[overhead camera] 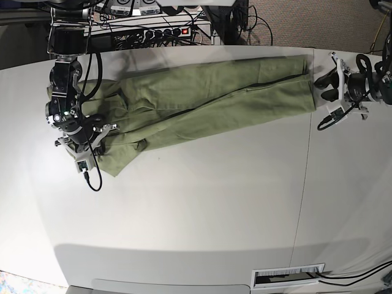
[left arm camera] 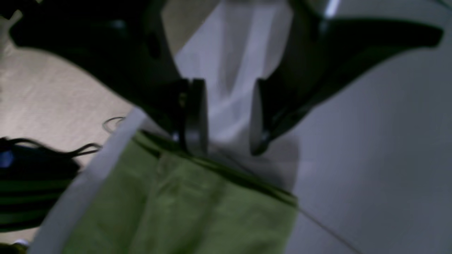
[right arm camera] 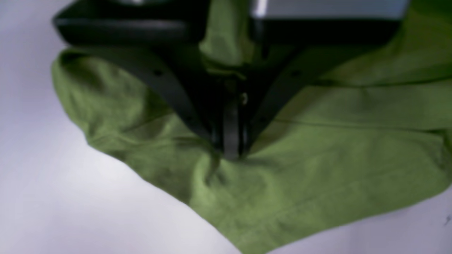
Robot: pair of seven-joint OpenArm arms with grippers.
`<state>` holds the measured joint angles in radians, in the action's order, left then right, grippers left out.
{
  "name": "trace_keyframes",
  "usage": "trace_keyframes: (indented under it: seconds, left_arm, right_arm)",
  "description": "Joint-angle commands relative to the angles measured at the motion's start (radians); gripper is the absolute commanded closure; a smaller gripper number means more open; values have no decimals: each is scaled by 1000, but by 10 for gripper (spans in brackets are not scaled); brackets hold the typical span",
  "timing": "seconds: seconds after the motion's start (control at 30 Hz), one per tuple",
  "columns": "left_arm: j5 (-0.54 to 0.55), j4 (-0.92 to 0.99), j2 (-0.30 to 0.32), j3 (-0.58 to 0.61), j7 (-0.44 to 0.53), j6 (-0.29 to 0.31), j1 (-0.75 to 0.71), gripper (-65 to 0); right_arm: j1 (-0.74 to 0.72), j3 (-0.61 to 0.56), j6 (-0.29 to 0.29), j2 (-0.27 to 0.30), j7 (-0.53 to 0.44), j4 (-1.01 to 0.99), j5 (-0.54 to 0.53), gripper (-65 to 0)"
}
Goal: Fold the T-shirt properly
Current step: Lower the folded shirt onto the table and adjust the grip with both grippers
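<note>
I can see the T-shirt's loose end lying just short of my left gripper's open fingers, so I should keep my right gripper still while my left gripper grabs that end's edge.
The olive-green T-shirt lies stretched lengthwise along the far half of the white table, folded into a long band. My right gripper is shut on the T-shirt, and the cloth puckers at its tips. In the base view this gripper is at the shirt's left end. My left gripper stands open just off the edge of the T-shirt, with bare table between its fingers. In the base view it hovers beside the shirt's right end.
Power strips and cables run behind the table's far edge. A table seam runs down the right side, and a white slotted plate sits at the near edge. In the left wrist view, carpet and black cables lie beyond the table edge.
</note>
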<state>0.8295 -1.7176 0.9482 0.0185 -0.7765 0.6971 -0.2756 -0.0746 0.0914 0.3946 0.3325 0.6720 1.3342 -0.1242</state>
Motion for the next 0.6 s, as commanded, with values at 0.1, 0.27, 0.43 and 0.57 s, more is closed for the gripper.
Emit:
trace_keyframes:
  seconds: [0.1,0.27,0.43,0.57]
  left_arm:
    - [173,-13,24,-9,-87,1,10,-220]
    - [293,-13,24,-9,-119,-37,10,-220]
    - [304,-8,11,-9,-94,-81,10,-220]
    - [285,32,-33,-9,-72,-100,10,-220]
  right_arm:
    - [16,2,-19,16,130,-21,80,0]
    - [17,2,-19,16,134,-21,80,0]
    - [17,2,-18,16,141,-21,80,0]
    - [16,2,-18,14,144,-20,67,0]
